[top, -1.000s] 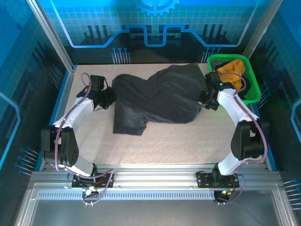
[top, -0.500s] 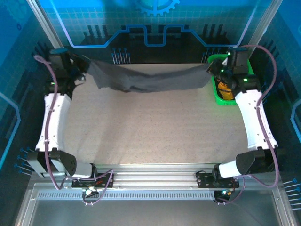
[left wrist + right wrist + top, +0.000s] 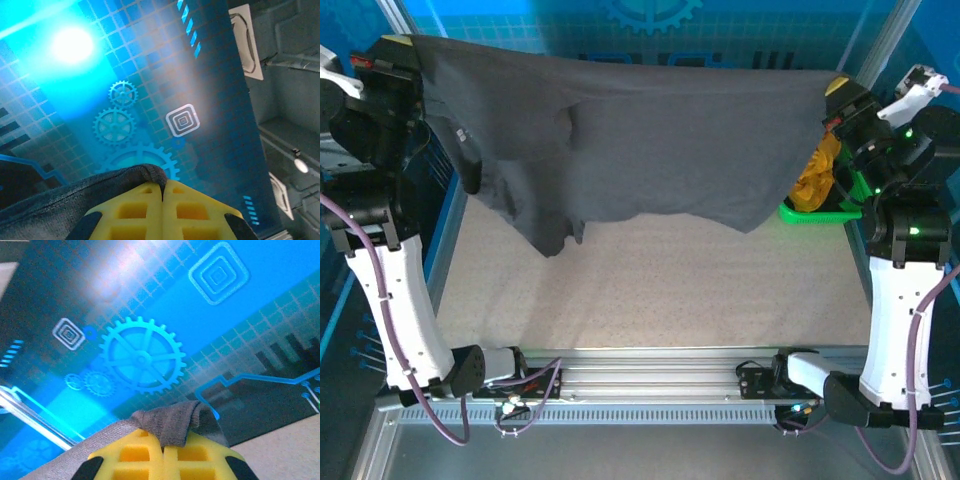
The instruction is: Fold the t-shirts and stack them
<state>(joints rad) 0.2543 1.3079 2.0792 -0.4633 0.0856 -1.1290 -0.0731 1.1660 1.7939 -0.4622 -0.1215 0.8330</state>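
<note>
The charcoal t-shirt hangs tight along its top but bunched (image 3: 510,165) under my left gripper, so I should put the shirt down and pull its dangling end (image 3: 555,237) straight.
The dark charcoal t-shirt (image 3: 640,140) hangs stretched wide in the air above the far half of the table, its hem dangling toward the tabletop. My left gripper (image 3: 408,45) is shut on its left corner, high at the far left. My right gripper (image 3: 840,95) is shut on its right corner, high at the far right. In the left wrist view the yellow fingers (image 3: 145,205) pinch a fold of dark cloth (image 3: 75,197). In the right wrist view the fingers (image 3: 135,452) clamp a bunched grey fold (image 3: 172,425). The orange t-shirt (image 3: 813,175) lies in the basket, partly hidden behind the black one.
A green plastic basket (image 3: 820,213) stands at the far right of the table. The speckled tabletop (image 3: 650,290) lies below the hanging cloth. Blue patterned walls (image 3: 140,355) and metal frame posts close in the sides and back.
Both arms have risen high and spread apart, lifting the dark shirt from lying spread out on the table into a wide hanging sheet.
</note>
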